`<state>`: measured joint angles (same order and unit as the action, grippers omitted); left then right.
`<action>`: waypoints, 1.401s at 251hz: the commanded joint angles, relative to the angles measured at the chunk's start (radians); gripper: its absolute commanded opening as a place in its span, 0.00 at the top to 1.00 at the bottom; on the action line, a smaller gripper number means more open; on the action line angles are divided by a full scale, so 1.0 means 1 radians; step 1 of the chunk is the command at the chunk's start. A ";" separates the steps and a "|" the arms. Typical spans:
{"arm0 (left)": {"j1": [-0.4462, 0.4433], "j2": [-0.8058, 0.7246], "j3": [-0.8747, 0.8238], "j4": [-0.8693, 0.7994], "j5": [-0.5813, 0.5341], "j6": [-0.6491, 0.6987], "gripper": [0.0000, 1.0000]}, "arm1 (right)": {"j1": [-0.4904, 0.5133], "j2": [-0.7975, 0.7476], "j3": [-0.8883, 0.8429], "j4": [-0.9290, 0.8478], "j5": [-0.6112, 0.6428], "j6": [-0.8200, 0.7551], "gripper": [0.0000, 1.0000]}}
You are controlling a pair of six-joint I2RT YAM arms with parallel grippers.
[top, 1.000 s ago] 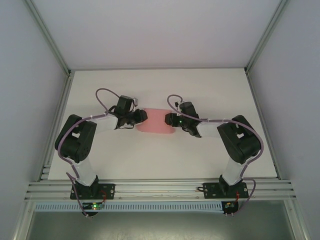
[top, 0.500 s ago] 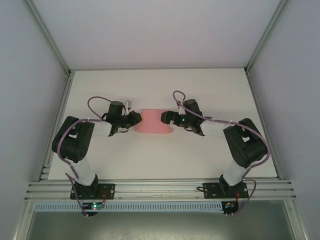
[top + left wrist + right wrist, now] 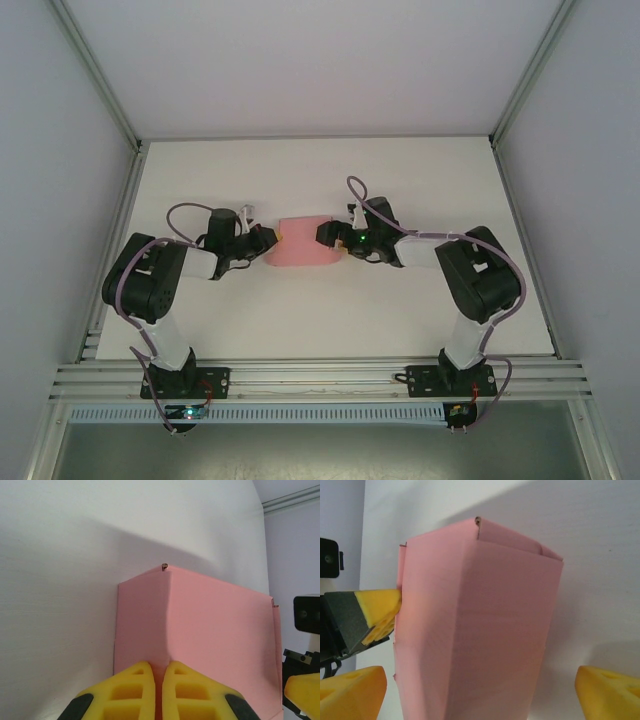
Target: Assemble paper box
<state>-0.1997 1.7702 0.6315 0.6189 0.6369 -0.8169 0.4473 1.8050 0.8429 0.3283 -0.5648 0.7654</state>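
Note:
My left gripper's closed fingers only touch the box's end corner [image 3: 279, 256]. My right gripper should hold the opposite end [image 3: 335, 259] while my left gripper opens and straddles the box.
The pink paper box [image 3: 305, 242] lies in the middle of the white table [image 3: 300, 310], partly folded, with a raised crease along it [image 3: 215, 630]. At its left end my left gripper [image 3: 270, 238] is shut, and the yellow fingers [image 3: 135, 690] pinch the card right at that crease. My right gripper [image 3: 325, 236] is at the box's right end and stands open; its two yellow fingertips [image 3: 350, 695] flank the pink box [image 3: 485, 605] without touching it. A yellow finger [image 3: 377, 610] of the left gripper meets the card's edge in the right wrist view.
Aluminium frame rails [image 3: 130, 230] run along the table's left and right sides and along the near edge [image 3: 320, 378]. Bare white tabletop lies behind and in front of the box.
The left gripper has closed and slid left with the box's left end. The right gripper has opened wide and moved left over the box's right end.

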 commanded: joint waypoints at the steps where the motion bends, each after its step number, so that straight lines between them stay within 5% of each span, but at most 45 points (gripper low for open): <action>1: 0.016 0.037 -0.032 0.000 0.004 -0.004 1.00 | 0.009 0.018 0.033 0.054 -0.069 0.044 0.07; 98: 0.016 0.037 -0.023 0.032 0.029 0.000 1.00 | -0.001 0.051 0.011 0.247 -0.155 0.146 0.45; 129: 0.016 0.025 -0.019 0.061 0.040 0.006 0.94 | -0.008 0.026 -0.009 0.246 -0.140 0.144 0.50; 159: 0.014 -0.016 0.007 0.062 0.030 0.040 0.78 | -0.019 0.004 -0.024 0.246 -0.133 0.150 0.53; 193: 0.011 -0.105 0.041 0.013 0.020 0.127 0.47 | -0.033 -0.007 -0.043 0.250 -0.151 0.167 0.59; 222: -0.003 -0.214 0.068 -0.128 -0.089 0.276 0.00 | -0.038 -0.034 -0.057 0.230 -0.143 0.152 0.59; 256: -0.065 -0.372 0.062 -0.211 -0.167 0.517 0.00 | -0.047 -0.106 -0.058 0.126 -0.092 0.120 0.59; 295: -0.299 -0.488 0.089 -0.397 -0.480 0.939 0.00 | -0.077 -0.190 -0.069 0.069 -0.102 0.179 0.59; 351: -0.458 -0.588 0.098 -0.504 -0.353 1.249 0.00 | -0.139 -0.307 -0.073 -0.038 -0.145 0.291 0.58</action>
<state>-0.6201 1.2469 0.7391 0.2047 0.2592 0.1371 0.3363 1.5543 0.7822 0.3531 -0.6746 0.9840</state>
